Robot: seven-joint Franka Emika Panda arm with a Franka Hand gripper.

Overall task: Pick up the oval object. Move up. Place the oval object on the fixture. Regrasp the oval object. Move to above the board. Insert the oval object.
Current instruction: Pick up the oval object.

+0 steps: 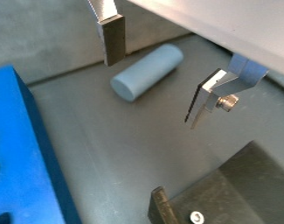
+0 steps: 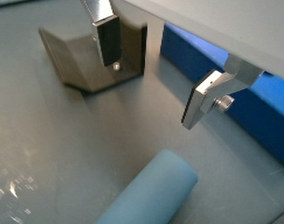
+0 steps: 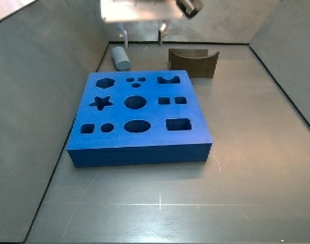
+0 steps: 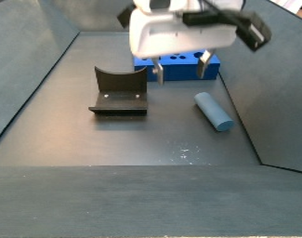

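My gripper will place the peg [image 3: 121, 58] on the fixture's top [image 3: 195, 57], which dips in a curve between raised edges, so the peg will lie cradled there on its side.
The oval object [image 1: 147, 72] is a pale grey-blue peg lying flat on the grey floor; it also shows in a wrist view [image 2: 150, 196] and in both side views [image 3: 121, 58] [image 4: 216, 111]. My gripper [image 1: 155, 80] is open and empty, hovering above the floor with the peg near the gap between its fingers but lower and apart. In the side views the gripper [image 3: 142, 36] [image 4: 177, 71] hangs between the peg and the fixture [image 3: 193, 61] [image 4: 120, 92]. The fixture also shows in a wrist view [image 2: 92, 54]. The blue board [image 3: 138, 117] lies nearby.
Grey enclosure walls [image 3: 49, 38] [image 4: 35, 56] ring the floor. The board's edge shows in both wrist views [image 1: 22, 149] [image 2: 225, 83]. The peg lies close to the side wall [image 4: 258, 102].
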